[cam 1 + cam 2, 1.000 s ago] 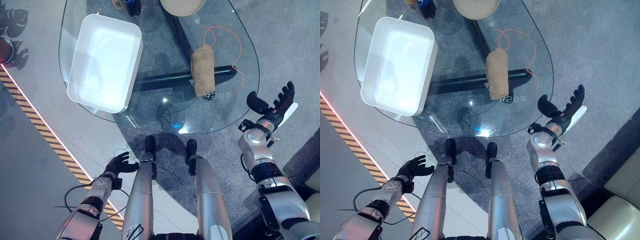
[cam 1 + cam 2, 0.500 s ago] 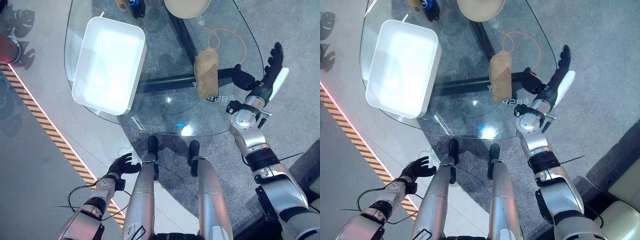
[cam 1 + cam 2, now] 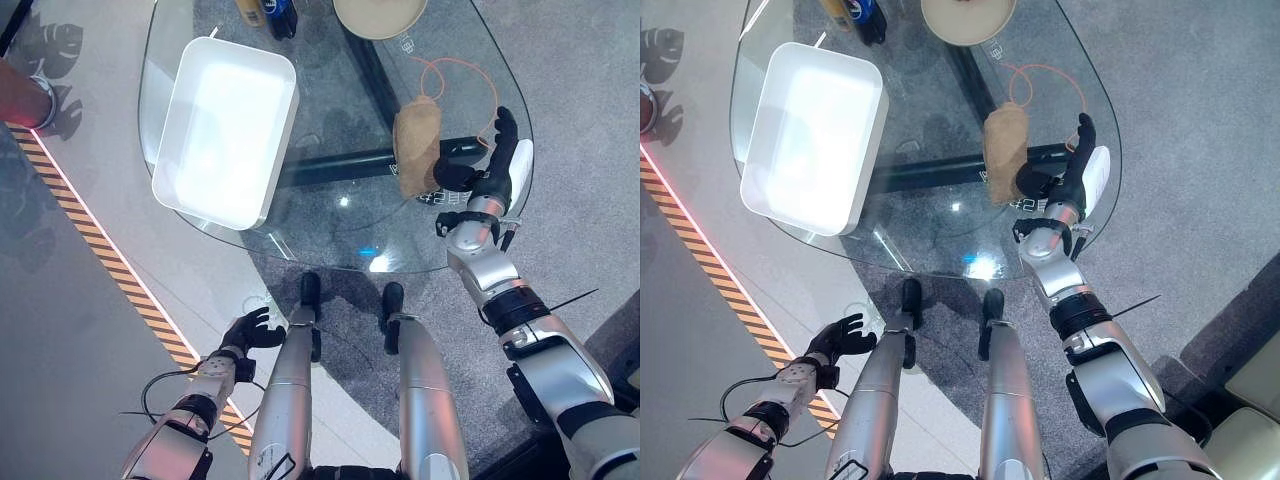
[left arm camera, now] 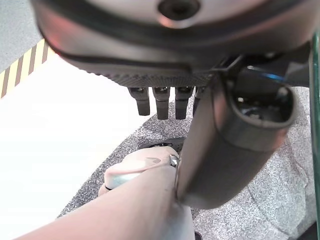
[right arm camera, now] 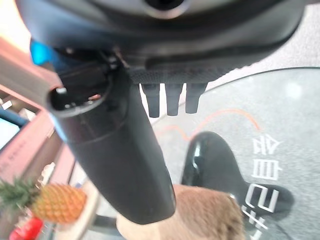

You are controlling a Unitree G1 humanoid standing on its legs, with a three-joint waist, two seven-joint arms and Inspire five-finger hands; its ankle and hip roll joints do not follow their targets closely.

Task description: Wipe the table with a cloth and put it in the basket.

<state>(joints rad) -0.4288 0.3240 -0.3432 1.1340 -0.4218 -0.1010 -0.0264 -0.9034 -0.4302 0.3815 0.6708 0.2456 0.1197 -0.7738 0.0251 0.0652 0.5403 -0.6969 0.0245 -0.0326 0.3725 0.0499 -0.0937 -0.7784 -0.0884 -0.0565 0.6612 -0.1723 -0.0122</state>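
Observation:
My gripper will make the tan cloth (image 3: 417, 146) crumple and bend when I wipe with it, but the cloth will stay bundled because it lies folded into a thick, narrow bundle (image 3: 416, 160).
A tan folded cloth (image 3: 416, 147) lies on the round glass table (image 3: 330, 215), on its right side. My right hand (image 3: 488, 167) hovers over the table's right edge, just right of the cloth, fingers straight and thumb spread towards it; it holds nothing. The right wrist view has the cloth (image 5: 200, 215) just past the thumb (image 5: 112, 160). A white rectangular basket (image 3: 225, 130) stands on the table's left part. My left hand (image 3: 248, 331) hangs low beside the table, over the floor, fingers relaxed and holding nothing.
A round tan bowl (image 3: 380, 12) and dark bottles (image 3: 268, 10) stand at the table's far edge. An orange cord (image 3: 462, 75) loops on the glass behind the cloth. A yellow-black striped line (image 3: 110, 270) crosses the floor at left. A pineapple (image 5: 50, 202) shows in the tan bowl on the table.
My right hand has swung in from the table's right side to over its edge, ending close beside the cloth. The camera has shifted slightly. The left hand stays low.

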